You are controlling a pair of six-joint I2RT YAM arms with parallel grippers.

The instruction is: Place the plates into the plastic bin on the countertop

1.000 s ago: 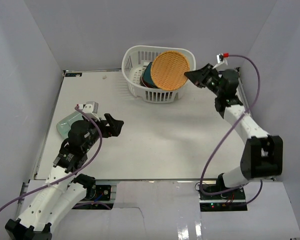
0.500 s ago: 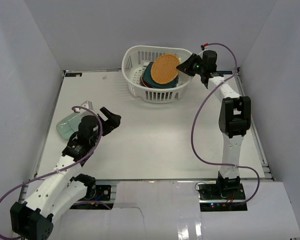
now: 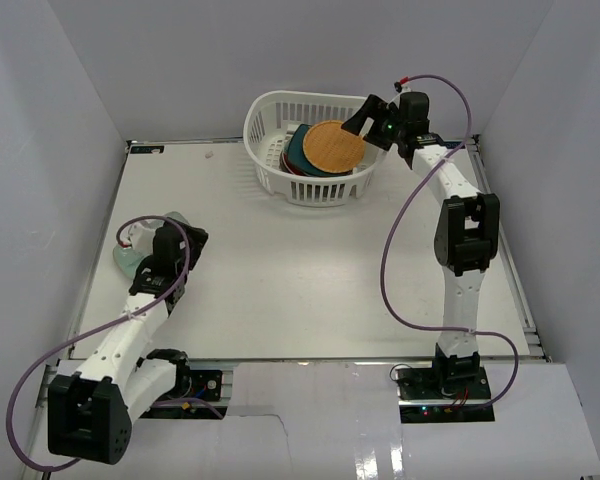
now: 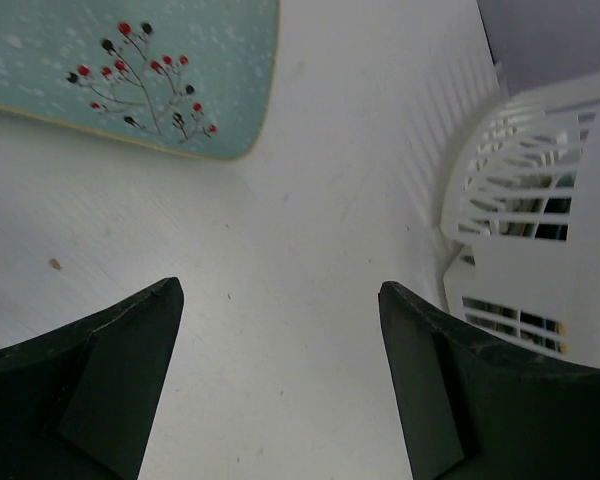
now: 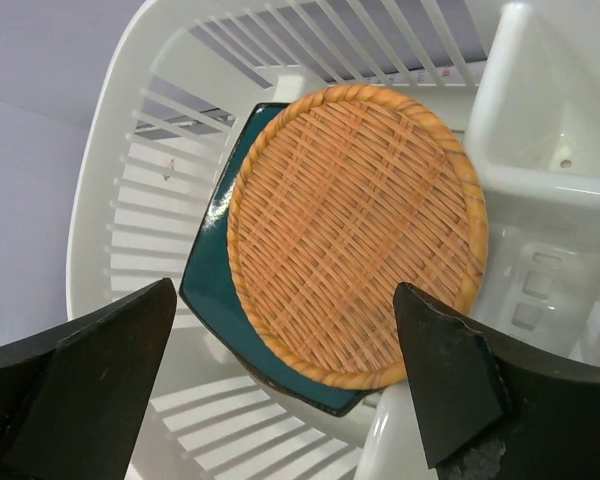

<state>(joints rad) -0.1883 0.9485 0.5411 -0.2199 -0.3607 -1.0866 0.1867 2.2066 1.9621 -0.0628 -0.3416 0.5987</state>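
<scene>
The orange woven plate [image 3: 333, 147] is spread across the bin, so I expect that the pale teal plate [image 3: 127, 262] will settle over it and leave its orange rim showing when I lower it.
The white plastic bin [image 3: 276, 176] stands at the back of the countertop [image 3: 310, 265]. Inside it the orange woven plate [image 3: 332, 147] [image 5: 355, 235] lies on the dark teal square plate [image 5: 212, 290], with more plates [image 3: 292, 152] under them. My right gripper [image 3: 363, 118] [image 5: 283, 290] hovers open just above the woven plate, holding nothing. A pale teal plate with red berries [image 3: 128, 260] [image 4: 130, 70] lies at the left of the countertop. My left gripper [image 3: 170, 237] [image 4: 278, 290] is open over bare tabletop beside that plate, apart from it.
Pale grey walls close in the countertop on the left, back and right. The bin's slotted wall [image 4: 540, 230] shows at the right of the left wrist view. Its inner compartment [image 5: 550, 110] lies beside the woven plate.
My right gripper opened and let go of the woven plate, which dropped flat onto the plates in the bin. The left arm swung left, over the pale teal plate.
</scene>
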